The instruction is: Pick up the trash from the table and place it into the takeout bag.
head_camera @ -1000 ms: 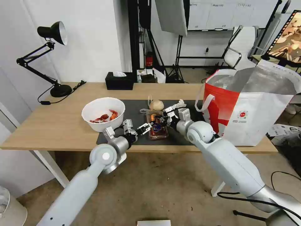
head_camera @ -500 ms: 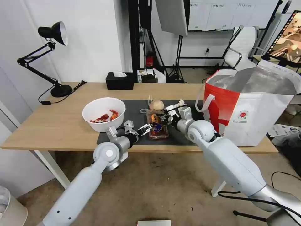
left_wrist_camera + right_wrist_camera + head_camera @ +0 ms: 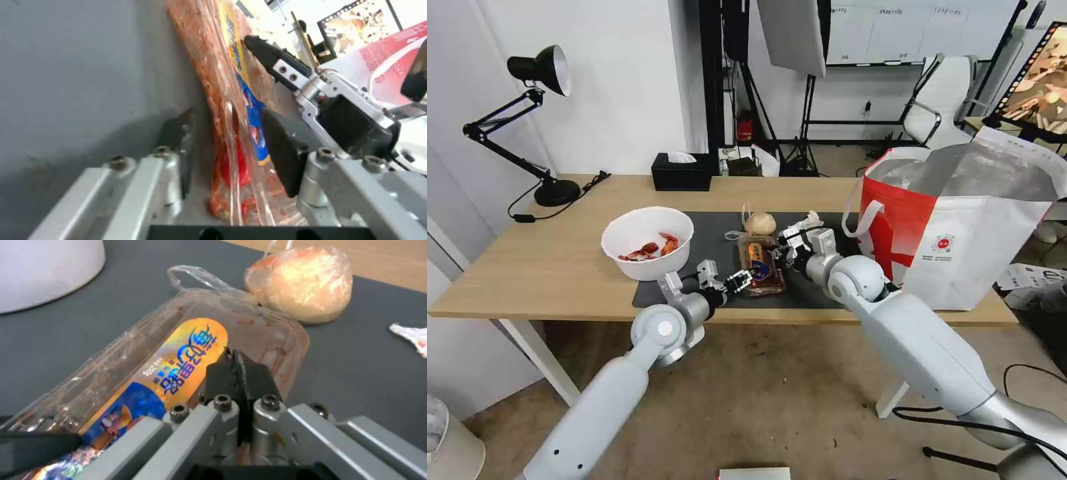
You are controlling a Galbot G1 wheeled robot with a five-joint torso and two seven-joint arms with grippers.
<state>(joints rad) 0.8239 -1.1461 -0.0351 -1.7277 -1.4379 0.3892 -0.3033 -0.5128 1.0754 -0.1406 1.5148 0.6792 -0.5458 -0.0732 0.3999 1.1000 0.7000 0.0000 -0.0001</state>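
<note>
I expect the clear hinged tray (image 3: 762, 265) to stay shut and straight when I lift it, because the lid's clear rim lies along the base's rim.
The clear hinged tray (image 3: 760, 263) with its orange-blue label lies on the dark mat (image 3: 714, 233) of the table (image 3: 547, 267). My right gripper (image 3: 780, 252) is shut on the tray's right rim; in the right wrist view its fingertips (image 3: 236, 363) are pressed together over the lid (image 3: 146, 350). My left gripper (image 3: 737, 280) is half open, and its fingers straddle the tray's near-left edge (image 3: 222, 86). The white bowl (image 3: 647, 241) with red shells stands to the left. The beige bun (image 3: 760, 223) and the crumpled tissue (image 3: 810, 219) lie behind the tray. The takeout bag (image 3: 960, 227) stands open at the right.
A black tissue box (image 3: 680, 172) sits at the table's back edge, and a black desk lamp (image 3: 537, 120) stands at the back left corner. Bare wood stretches left of the bowl. Behind the table are a chair, light stands and a screen.
My left gripper has partly closed its fingers at the tray's near-left edge. The right gripper has drawn back from over the label to the tray's right side.
</note>
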